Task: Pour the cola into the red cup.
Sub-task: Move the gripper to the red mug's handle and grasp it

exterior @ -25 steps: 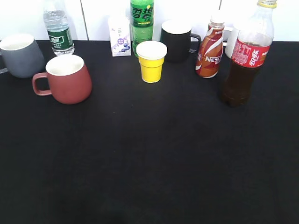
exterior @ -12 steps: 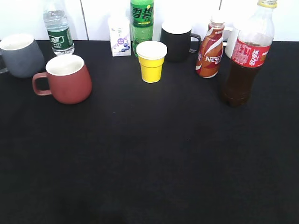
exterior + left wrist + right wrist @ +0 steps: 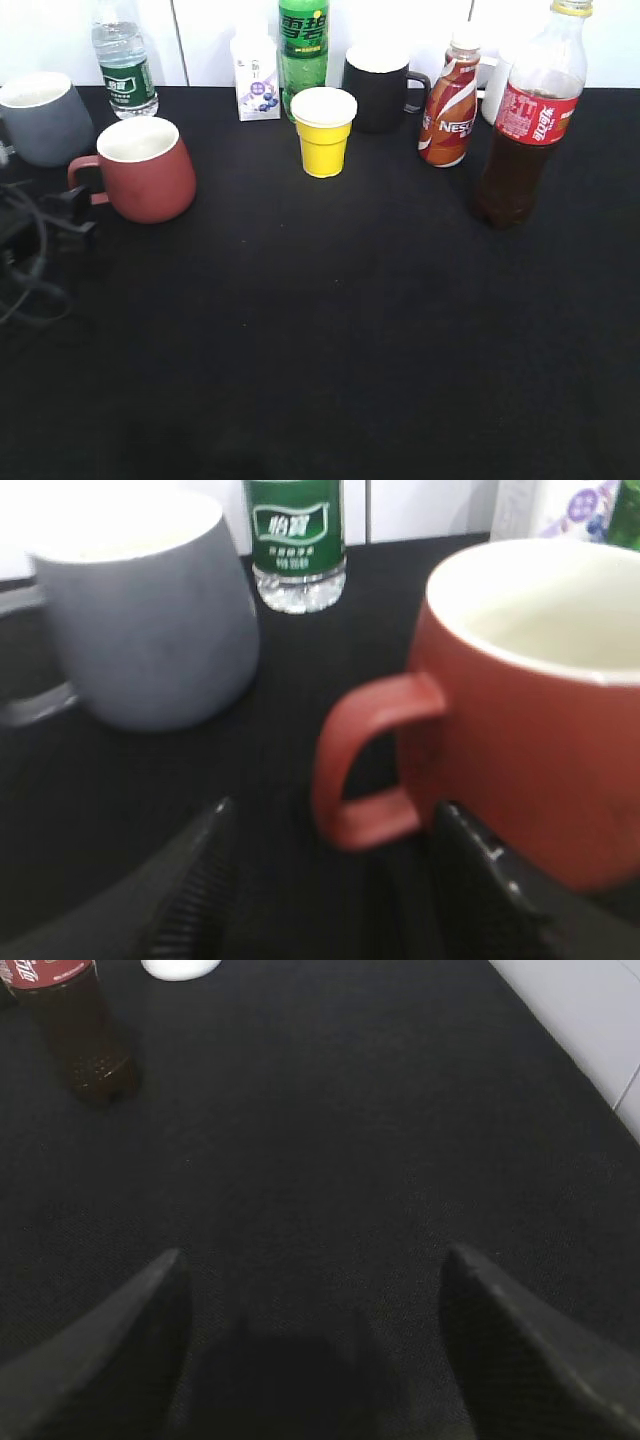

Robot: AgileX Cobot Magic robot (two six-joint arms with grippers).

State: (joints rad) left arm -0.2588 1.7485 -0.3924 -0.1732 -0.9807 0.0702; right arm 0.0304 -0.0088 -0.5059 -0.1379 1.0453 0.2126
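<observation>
The red cup's loop handle [image 3: 77, 181] is upright between my left gripper's fingers. The red cup should stay level rather than swing down when I lift it.
The red cup [image 3: 148, 170] stands upright at the left of the black table, handle to the left; it fills the right of the left wrist view [image 3: 520, 710]. My left gripper [image 3: 70, 215] is open just left of the handle; in its wrist view [image 3: 335, 825] the handle's lower end lies between the fingertips without touching. The cola bottle [image 3: 525, 125] stands upright at the far right, uncapped; its base shows top left in the right wrist view [image 3: 80, 1040]. My right gripper [image 3: 312, 1265] is open and empty over bare cloth, out of the exterior view.
A grey mug [image 3: 42, 118] stands behind the red cup, close to my left gripper. Along the back stand a water bottle [image 3: 124, 62], a small carton [image 3: 256, 78], a green soda bottle [image 3: 304, 50], a yellow cup [image 3: 323, 132], a black mug [image 3: 380, 88] and a Nescafe bottle [image 3: 452, 100].
My left arm has come into the exterior view from the left edge and now sits beside the red cup's handle. The cups and bottles have not moved.
</observation>
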